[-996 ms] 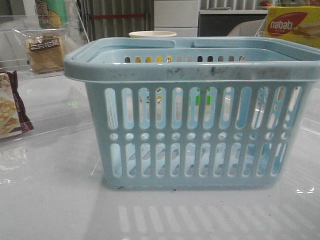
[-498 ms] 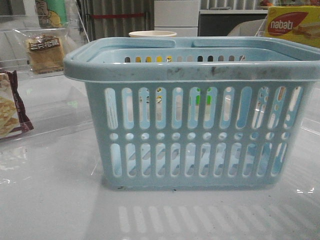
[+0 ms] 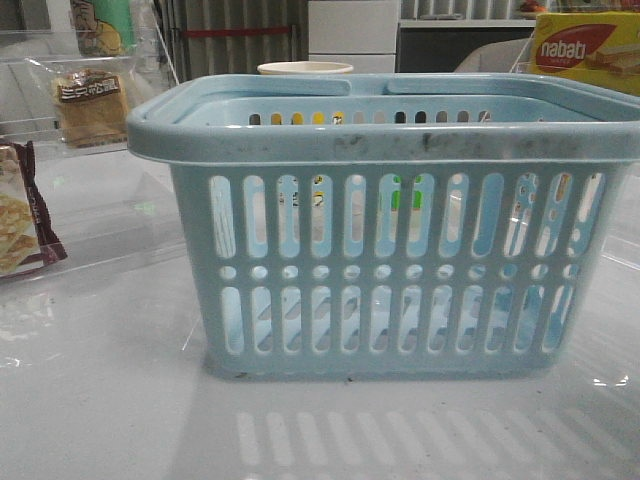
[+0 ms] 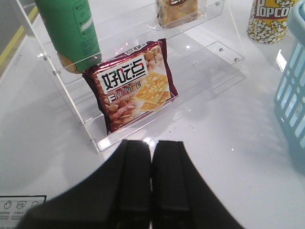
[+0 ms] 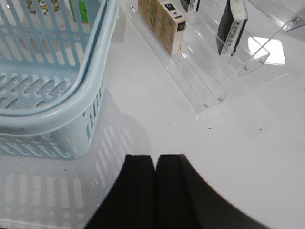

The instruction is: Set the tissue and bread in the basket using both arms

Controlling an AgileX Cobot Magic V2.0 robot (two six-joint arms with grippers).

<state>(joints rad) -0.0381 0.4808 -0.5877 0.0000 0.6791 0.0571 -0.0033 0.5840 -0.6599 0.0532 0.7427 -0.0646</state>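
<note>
I expect the tissue (image 5: 232,27) to tip over and lie low when I drop it into the basket, because it stands tall on a narrow end (image 5: 227,51).
The light-blue basket (image 3: 390,250) stands mid-table; its corner also shows in the right wrist view (image 5: 52,114) and its edge in the left wrist view (image 4: 291,95). The wrapped bread (image 3: 90,105) stands on a clear shelf at the far left, and its lower part shows in the left wrist view (image 4: 177,10). A flat black pack, the tissue (image 5: 227,26), stands on edge on a clear shelf at the right. My left gripper (image 4: 151,144) is shut and empty over the table before the left shelf. My right gripper (image 5: 155,158) is shut and empty beside the basket's corner.
The left clear shelf (image 4: 143,129) also holds a maroon-edged cracker bag (image 4: 131,83) and a green bottle (image 4: 71,28). A popcorn cup (image 4: 267,19) stands behind it. The right clear shelf (image 5: 209,90) holds a tan box (image 5: 159,21). A yellow nabati box (image 3: 585,50) sits at the far right.
</note>
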